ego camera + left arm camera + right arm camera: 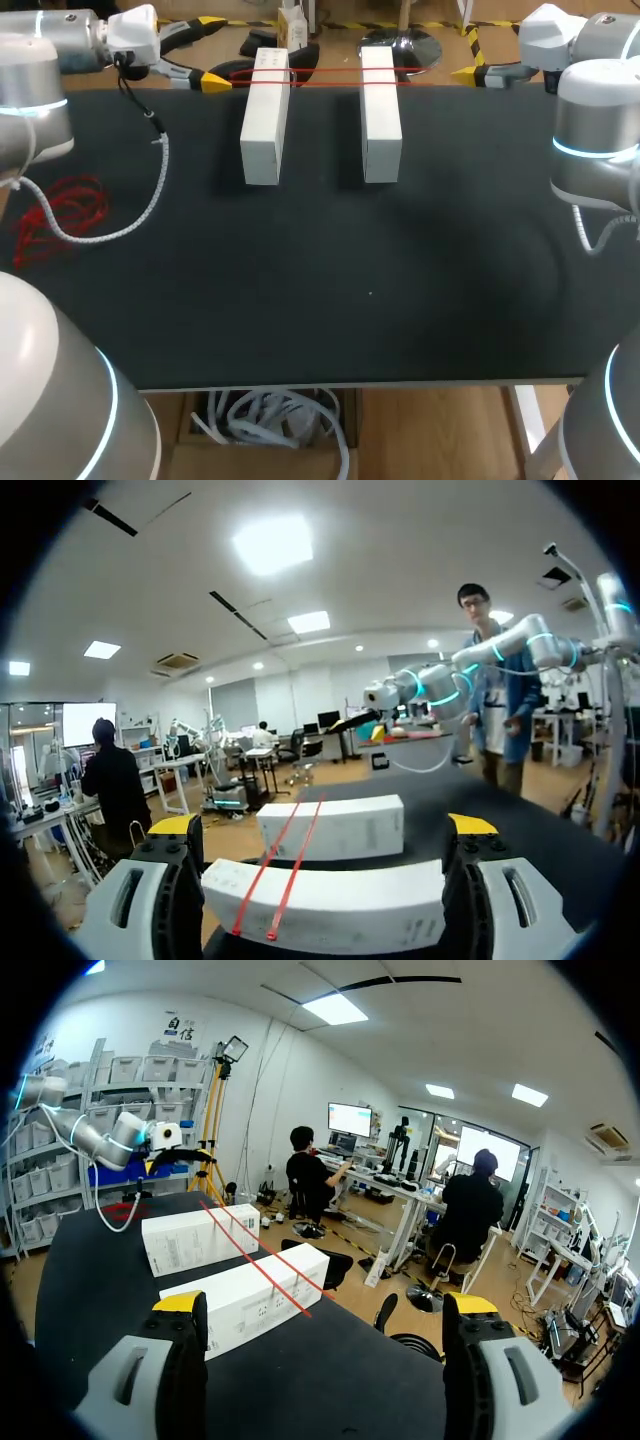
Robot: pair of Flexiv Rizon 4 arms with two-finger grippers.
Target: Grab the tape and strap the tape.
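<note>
The near red strip point(326, 84) will come up by itself when the robot lifts it, and the far red strip will stay behind, because a gap point(326, 77) runs between the red tape's strips.
Two white boxes, left point(265, 115) and right point(380, 112), lie side by side at the far end of the black table point(330, 290). A thin red tape point(325, 76) runs as a double line across their far ends. My left gripper point(213, 52) is open just left of the left box; from its wrist the near box point(330, 908) fills the gap between its fingers, with the tape point(285, 865) over it. My right gripper point(478, 68) is open, right of the right box point(245, 1300) and apart from it. The tape point(265, 1260) crosses both boxes there.
A tangle of loose red tape point(60, 215) lies at the table's left edge. A white braided cable point(140, 200) hangs from my left arm and loops over the table beside it.
</note>
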